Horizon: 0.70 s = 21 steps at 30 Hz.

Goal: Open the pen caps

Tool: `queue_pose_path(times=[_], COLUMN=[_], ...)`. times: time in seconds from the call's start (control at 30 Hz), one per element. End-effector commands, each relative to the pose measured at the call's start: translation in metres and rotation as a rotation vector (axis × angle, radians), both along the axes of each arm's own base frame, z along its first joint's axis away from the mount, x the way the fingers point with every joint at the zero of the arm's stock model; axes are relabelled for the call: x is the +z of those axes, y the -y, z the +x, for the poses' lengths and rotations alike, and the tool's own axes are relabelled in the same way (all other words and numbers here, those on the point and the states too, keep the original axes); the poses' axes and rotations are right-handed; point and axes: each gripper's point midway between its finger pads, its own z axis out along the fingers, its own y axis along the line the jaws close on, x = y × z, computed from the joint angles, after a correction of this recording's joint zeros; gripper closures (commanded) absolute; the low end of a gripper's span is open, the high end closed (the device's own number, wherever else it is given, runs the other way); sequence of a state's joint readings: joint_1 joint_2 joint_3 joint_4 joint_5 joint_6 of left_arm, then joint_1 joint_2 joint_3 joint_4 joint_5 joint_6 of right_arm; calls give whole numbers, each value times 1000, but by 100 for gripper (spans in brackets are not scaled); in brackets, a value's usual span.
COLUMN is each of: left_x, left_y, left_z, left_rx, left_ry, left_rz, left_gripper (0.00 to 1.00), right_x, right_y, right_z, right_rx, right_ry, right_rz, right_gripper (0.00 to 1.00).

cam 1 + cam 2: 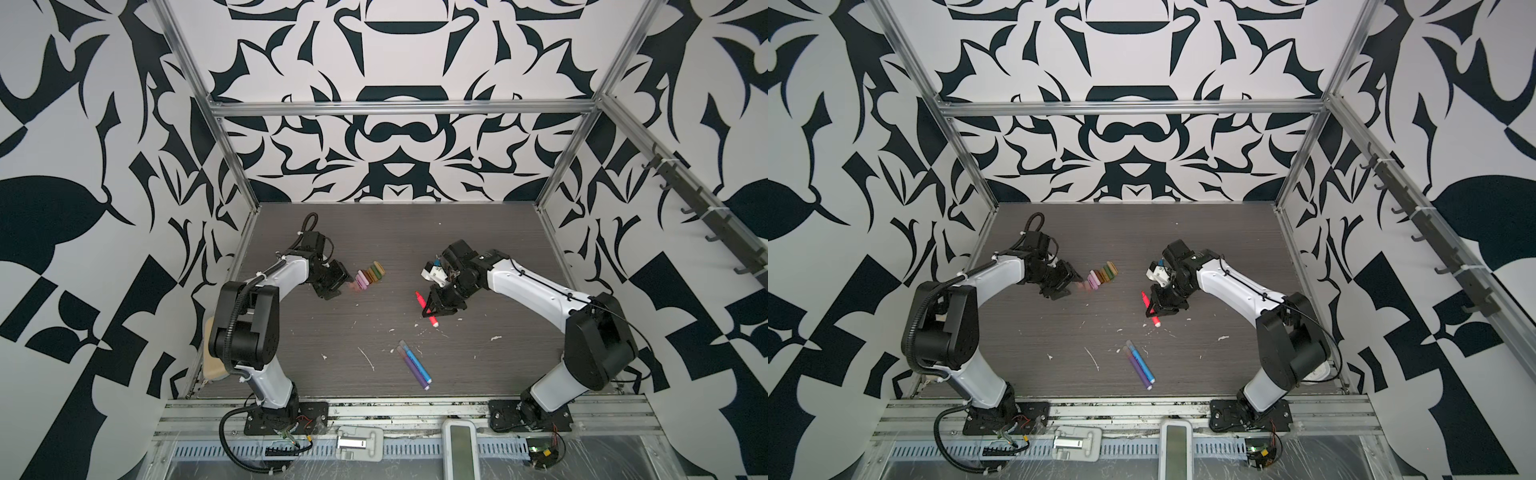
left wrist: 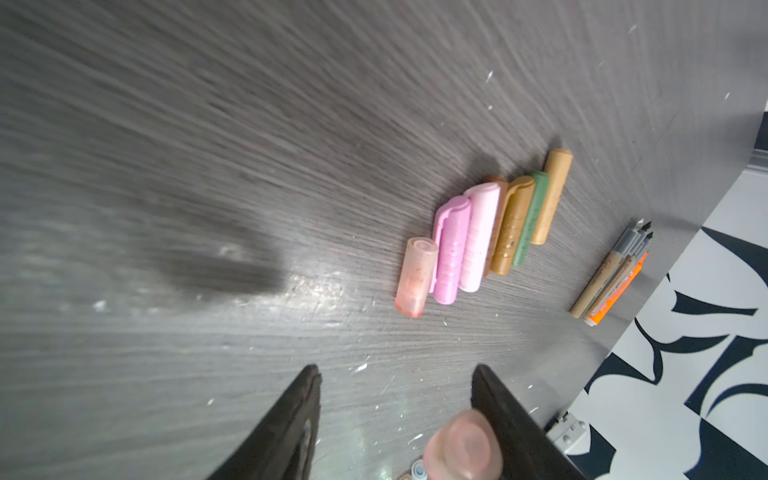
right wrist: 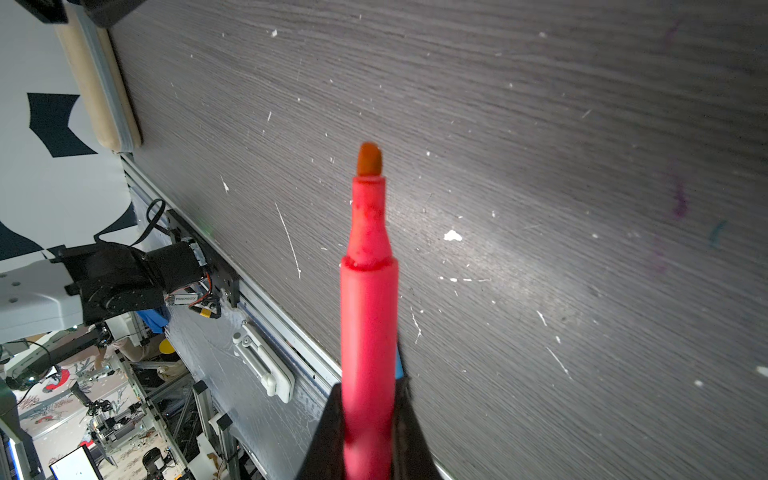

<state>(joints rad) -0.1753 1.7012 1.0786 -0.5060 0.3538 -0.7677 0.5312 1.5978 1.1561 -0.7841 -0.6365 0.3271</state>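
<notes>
The translucent pink cap (image 2: 464,444) is stuck to a finger of my open left gripper, so I should drop the cap beside the row of caps before I uncap another pen.
Several loose pen caps (image 1: 371,272) (image 1: 1102,274) in pink, tan, green and brown lie side by side in a row (image 2: 490,232) left of the table's middle. My left gripper (image 1: 338,286) (image 1: 1070,287) (image 2: 397,370) is just left of the row, jaws apart. A translucent pink cap (image 2: 463,446) (image 1: 353,286) leans against one finger; the other finger does not touch it. My right gripper (image 1: 430,308) (image 1: 1152,309) (image 3: 370,386) is shut on a red pen (image 3: 368,311) (image 1: 419,298). The pen's orange tip (image 3: 369,160) is bare.
A blue and a purple pen (image 1: 415,363) (image 1: 1140,365) lie together near the front middle. A bundle of uncapped pens (image 2: 611,274) lies past the tan end of the cap row. A beige pencil case (image 1: 214,357) (image 3: 97,83) sits at the table's left edge, partly behind the left arm.
</notes>
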Motion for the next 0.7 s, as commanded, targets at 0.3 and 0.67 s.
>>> queue_pose_path(times=[0.3,0.67], left_x=[-52,-39], left_y=[-3,-3], left_z=[-38,-28], left_rx=[-52,-44], left_ry=[-245,-184], left_rz=[39,37], left_gripper=[49,76], right_x=[13,11], right_y=[-3,0], right_z=[1,-3], right_rx=[-11,-17], right_ry=[18,15], right_rz=[40,34], right_gripper=[100,100])
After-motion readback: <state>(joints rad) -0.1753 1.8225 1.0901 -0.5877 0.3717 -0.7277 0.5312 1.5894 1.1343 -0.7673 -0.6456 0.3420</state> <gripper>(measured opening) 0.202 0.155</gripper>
